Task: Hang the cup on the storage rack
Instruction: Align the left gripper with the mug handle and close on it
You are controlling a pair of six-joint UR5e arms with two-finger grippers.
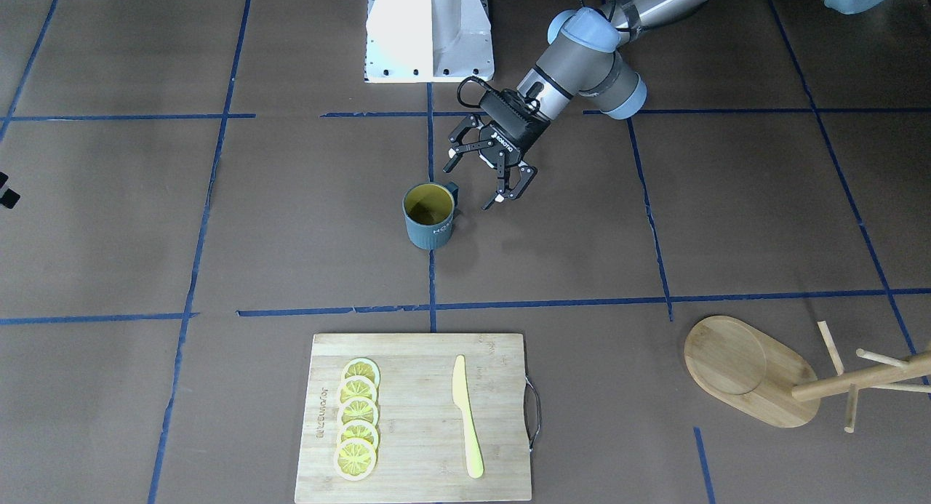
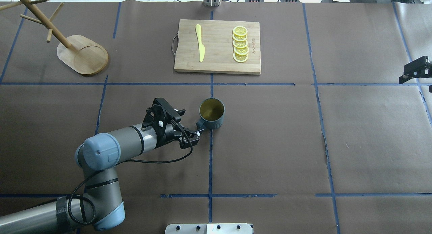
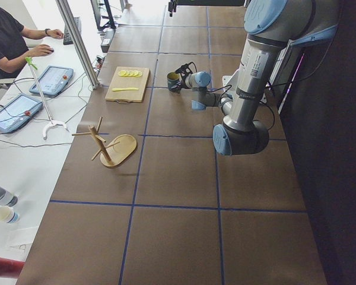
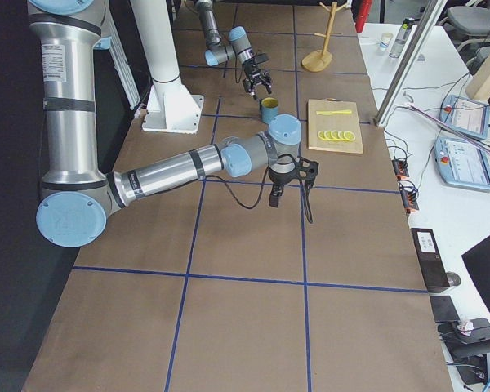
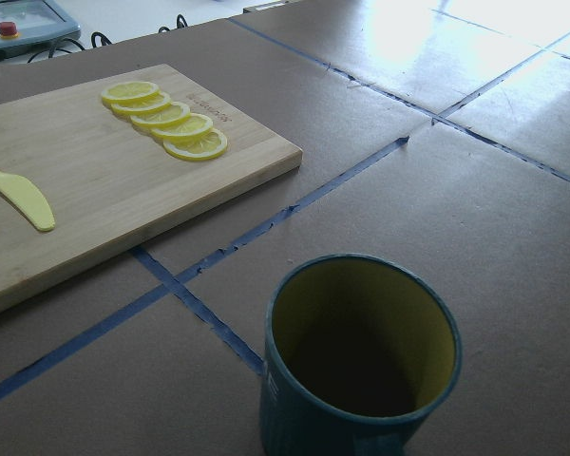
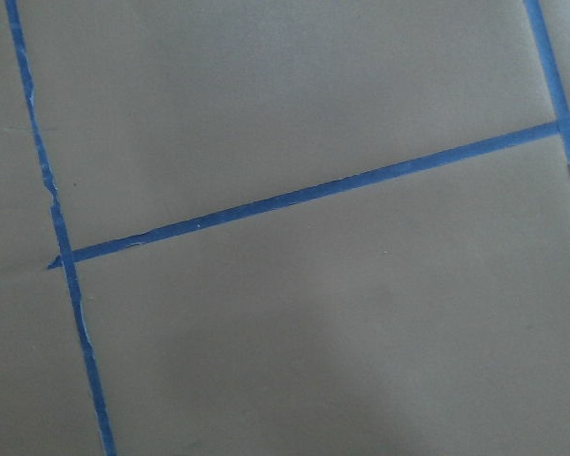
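The cup's opening (image 1: 429,204) is bigger across than the rack's slim peg (image 1: 881,357), so the cup will slide over the peg and hang sideways when I push it on.
The dark teal cup (image 1: 430,217) with a yellow inside stands upright mid-table, and shows in the overhead view (image 2: 211,114) and close up in the left wrist view (image 5: 361,361). Its handle points toward my left gripper (image 2: 191,123), which is open and empty, its fingertips just short of the handle on either side; the gripper also shows in the front view (image 1: 473,178). The bamboo storage rack (image 2: 82,55) stands at the far left corner, its pegs bare (image 1: 742,366). My right gripper (image 2: 415,70) hangs at the table's right edge, only partly in view.
A bamboo cutting board (image 2: 216,63) lies at the far middle with a yellow knife (image 2: 199,43) and several lemon slices (image 2: 240,45). Blue tape lines cross the brown table. The robot's white base (image 1: 429,31) stands behind the cup.
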